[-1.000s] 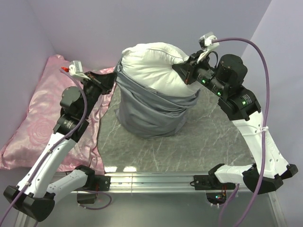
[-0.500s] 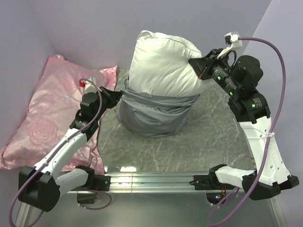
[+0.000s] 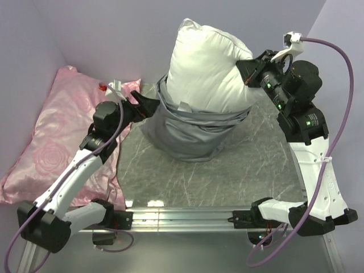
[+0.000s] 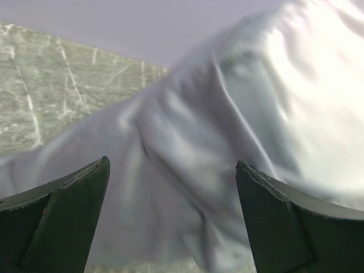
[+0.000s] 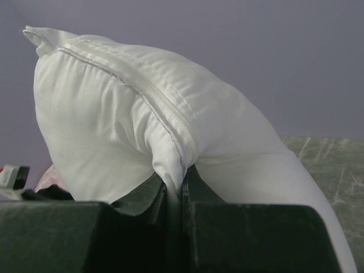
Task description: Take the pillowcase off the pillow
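The left gripper's open fingers are facing the pillowcase's loose folds (image 3: 170,133), clear of the white pillow, so the robot should keep moving in until the fingers close on a fold (image 3: 161,129).
The white pillow (image 3: 207,71) stands upright at the back of the table, its lower half inside the grey-blue pillowcase (image 3: 190,133), which is bunched down around its base. My right gripper (image 3: 245,67) is shut on a fold of the pillow (image 5: 170,153) at its right edge and holds it up. My left gripper (image 3: 147,106) is open beside the pillowcase's left rim, nothing between its fingers. In the left wrist view the wrinkled pillowcase (image 4: 170,170) fills the gap between the spread fingers (image 4: 74,199).
A pink rose-patterned satin pillow (image 3: 57,142) lies at the left, under my left arm. The marble-patterned tabletop (image 3: 239,170) shows in front of the pillowcase. Lilac walls (image 3: 114,28) close off the back and both sides.
My right gripper has lifted the pillow higher, baring more of it above the pillowcase. My left gripper has let go of the pillowcase rim and opened.
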### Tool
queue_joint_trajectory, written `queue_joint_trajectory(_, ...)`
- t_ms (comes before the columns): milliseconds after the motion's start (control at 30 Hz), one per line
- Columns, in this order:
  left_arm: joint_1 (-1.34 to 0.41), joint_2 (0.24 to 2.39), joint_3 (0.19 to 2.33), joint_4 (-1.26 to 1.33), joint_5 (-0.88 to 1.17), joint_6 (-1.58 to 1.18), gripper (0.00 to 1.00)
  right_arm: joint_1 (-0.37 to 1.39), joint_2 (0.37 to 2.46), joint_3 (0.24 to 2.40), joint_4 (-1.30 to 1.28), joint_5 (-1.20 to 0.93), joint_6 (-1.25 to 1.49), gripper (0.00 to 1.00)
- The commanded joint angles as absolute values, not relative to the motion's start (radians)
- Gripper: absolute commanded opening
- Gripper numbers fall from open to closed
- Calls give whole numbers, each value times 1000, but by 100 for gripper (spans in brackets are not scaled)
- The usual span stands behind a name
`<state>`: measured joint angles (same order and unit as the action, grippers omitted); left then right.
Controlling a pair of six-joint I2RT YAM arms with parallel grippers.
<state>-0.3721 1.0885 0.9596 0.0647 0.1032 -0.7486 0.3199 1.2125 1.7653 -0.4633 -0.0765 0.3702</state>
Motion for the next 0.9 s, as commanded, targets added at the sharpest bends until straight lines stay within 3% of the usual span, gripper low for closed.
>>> queue_joint_trajectory(0, -406, 1000, 945, 3, 40, -744, 97, 307, 1247, 1864, -413, 31, 391, 0)
queue_joint_trajectory(100, -455, 905, 839, 15, -32, -793, 97, 308, 1272, 1891, -426, 51, 403, 0)
queue_joint_trajectory(233, -488, 818, 688, 121, 23, -854, 97, 307, 1292, 1919, -439, 60, 408, 0)
queue_joint_trajectory(567, -660, 1050, 646, 459, 46, -939, 91, 307, 1282, 1910, -440, 60, 426, 0)
queue_joint_trajectory(600, -663, 1092, 643, 483, 58, -943, 83, 307, 1278, 1905, -439, 60, 426, 0)
queue_joint_trajectory(700, -670, 1133, 621, 601, 60, -962, 74, 308, 1279, 1908, -442, 64, 425, 0)
queue_joint_trajectory(767, -670, 1149, 623, 627, 66, -948, 59, 307, 1282, 1925, -446, 64, 426, 0)
queue_joint_trajectory(800, -672, 1157, 626, 623, 71, -943, 48, 305, 1285, 1934, -448, 66, 426, 0)
queue_joint_trajectory(833, -670, 1166, 640, 605, 66, -937, 25, 307, 1289, 1946, -451, 69, 425, 0)
queue_joint_trajectory(867, -670, 1169, 649, 554, 57, -924, 14, 307, 1299, 1980, -463, 80, 423, 0)
